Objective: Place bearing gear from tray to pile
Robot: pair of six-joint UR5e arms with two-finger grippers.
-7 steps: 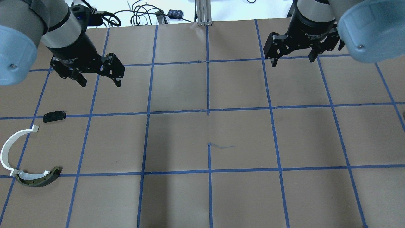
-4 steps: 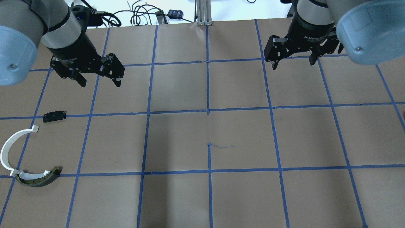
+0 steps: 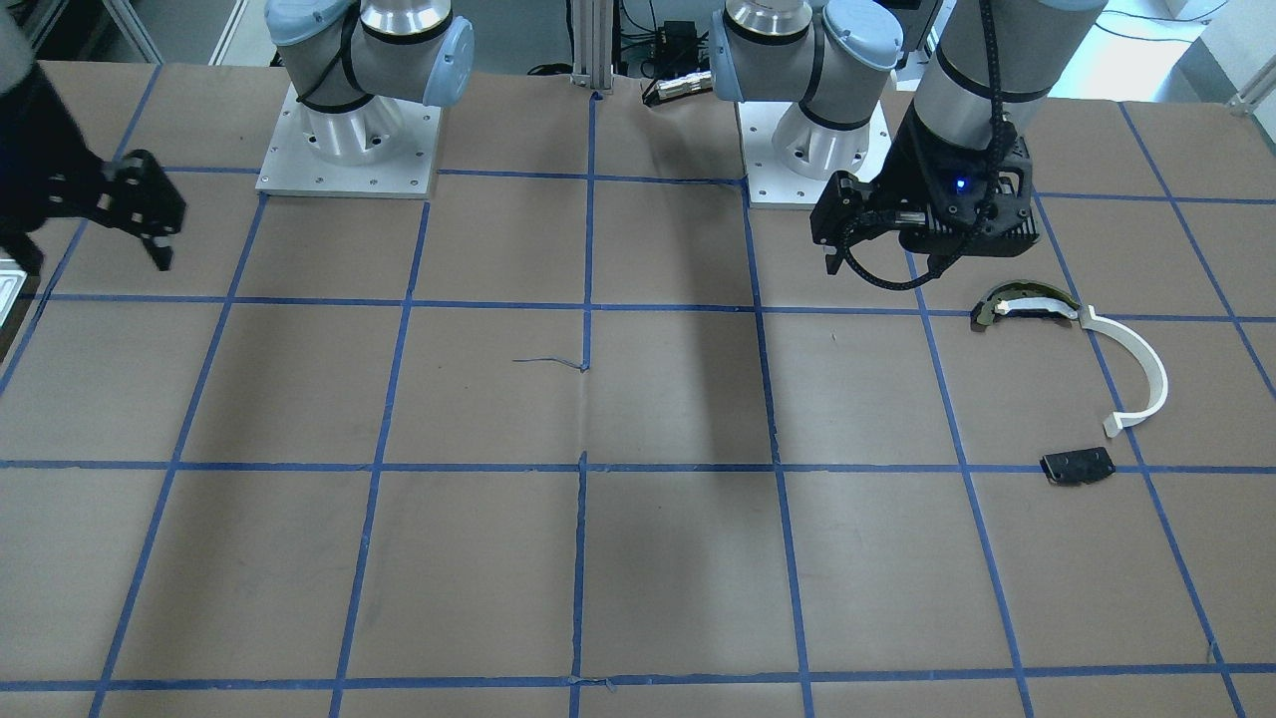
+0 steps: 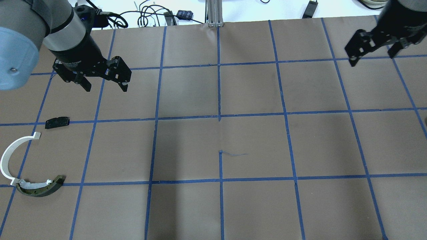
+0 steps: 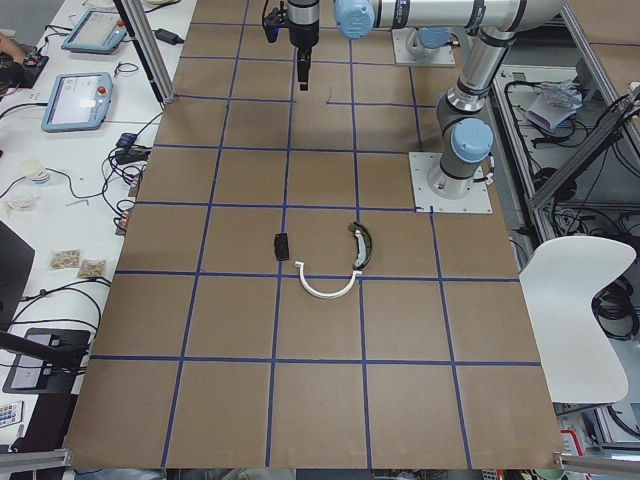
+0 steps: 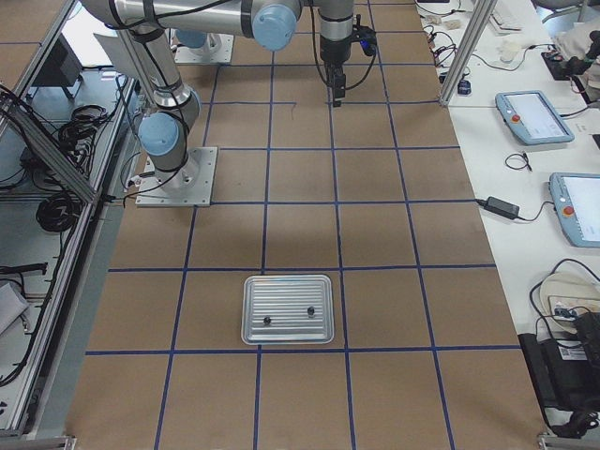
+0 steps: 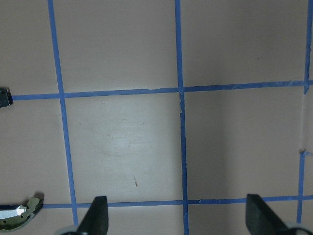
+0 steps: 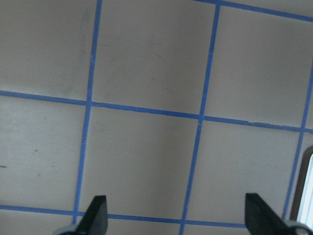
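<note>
The robot's right gripper should keep going to the gear nearer the arm bases until its fingers are on both sides of that gear, as the dark gears lie apart in the tray.
The pale tray (image 6: 288, 286) shows whole in the exterior right view, with two small dark parts in it, too small to name. Its edge also shows in the right wrist view (image 8: 306, 191). The pile lies at the table's left: a white arc strip (image 4: 7, 156), a dark curved piece (image 4: 40, 189) and a small black plate (image 4: 57, 122). They also show in the front view: the arc (image 3: 1141, 364), the dark piece (image 3: 1022, 302), the plate (image 3: 1077, 466). My left gripper (image 4: 106, 87) is open and empty above the table, beyond the plate. My right gripper (image 4: 372, 59) is open and empty at the far right.
The table is brown paper with a blue tape grid. Cables and a metal post (image 4: 215, 13) stand at the far edge. The arm bases (image 3: 349, 130) sit at the robot's side. Tablets and cables lie on side benches (image 6: 534, 117).
My right arm has swung to the right and out toward the table's right edge, gripper still open. My left arm and the pile have not moved.
</note>
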